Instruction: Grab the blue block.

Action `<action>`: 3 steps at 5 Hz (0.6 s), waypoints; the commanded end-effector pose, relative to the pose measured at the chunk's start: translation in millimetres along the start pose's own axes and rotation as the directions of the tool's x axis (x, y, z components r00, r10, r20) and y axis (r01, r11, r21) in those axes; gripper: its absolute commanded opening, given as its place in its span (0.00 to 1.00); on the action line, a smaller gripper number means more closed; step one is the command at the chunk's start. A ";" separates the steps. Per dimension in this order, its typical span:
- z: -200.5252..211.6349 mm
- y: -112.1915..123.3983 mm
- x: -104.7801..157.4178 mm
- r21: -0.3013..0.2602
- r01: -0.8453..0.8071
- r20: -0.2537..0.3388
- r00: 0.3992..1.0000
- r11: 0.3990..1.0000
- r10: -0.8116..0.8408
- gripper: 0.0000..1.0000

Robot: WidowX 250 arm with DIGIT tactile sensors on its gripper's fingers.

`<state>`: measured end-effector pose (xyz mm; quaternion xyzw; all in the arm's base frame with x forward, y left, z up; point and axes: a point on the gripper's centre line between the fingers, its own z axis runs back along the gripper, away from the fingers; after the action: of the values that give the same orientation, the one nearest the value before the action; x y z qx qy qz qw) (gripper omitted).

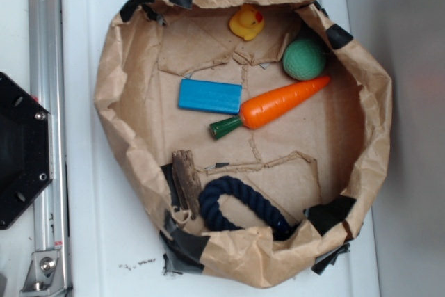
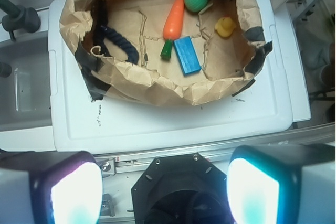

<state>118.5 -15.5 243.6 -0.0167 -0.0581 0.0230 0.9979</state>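
Note:
I expect the carrot [image 1: 281,104] to swing aside when I push in around the blue block, because the orange carrot's thick end [image 1: 247,114] lies close against the block.
The blue block [image 1: 210,96] lies flat on the floor of a crumpled brown paper basin [image 1: 104,81], just left of the orange carrot toy [image 1: 278,104]. In the wrist view the blue block [image 2: 187,54] sits beside the carrot's green stem [image 2: 166,50], far ahead of me. My gripper [image 2: 164,190] hangs high above the robot's black base [image 2: 181,192], well short of the basin, open, with nothing between its glowing pads [image 2: 73,192]. The gripper does not show in the exterior view.
Inside the basin also lie a yellow duck [image 1: 247,22], a green ball [image 1: 304,58], a dark navy rope ring [image 1: 240,203] and a small wooden piece [image 1: 185,179]. The basin stands on a white lid [image 2: 173,121]. An aluminium rail [image 1: 43,67] runs along the left.

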 end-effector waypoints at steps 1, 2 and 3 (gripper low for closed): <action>0.0 0.0 0.0 0.000 0.000 0.000 1.000 1.000 0.000 1.00; -51.7 -0.7 44.3 0.058 0.000 -0.017 1.000 0.998 0.000 1.00; -90.2 10.5 93.2 0.095 0.025 0.048 0.998 0.995 -0.029 1.00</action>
<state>219.4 -8.5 153.6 0.0312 -0.0641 0.0020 0.9975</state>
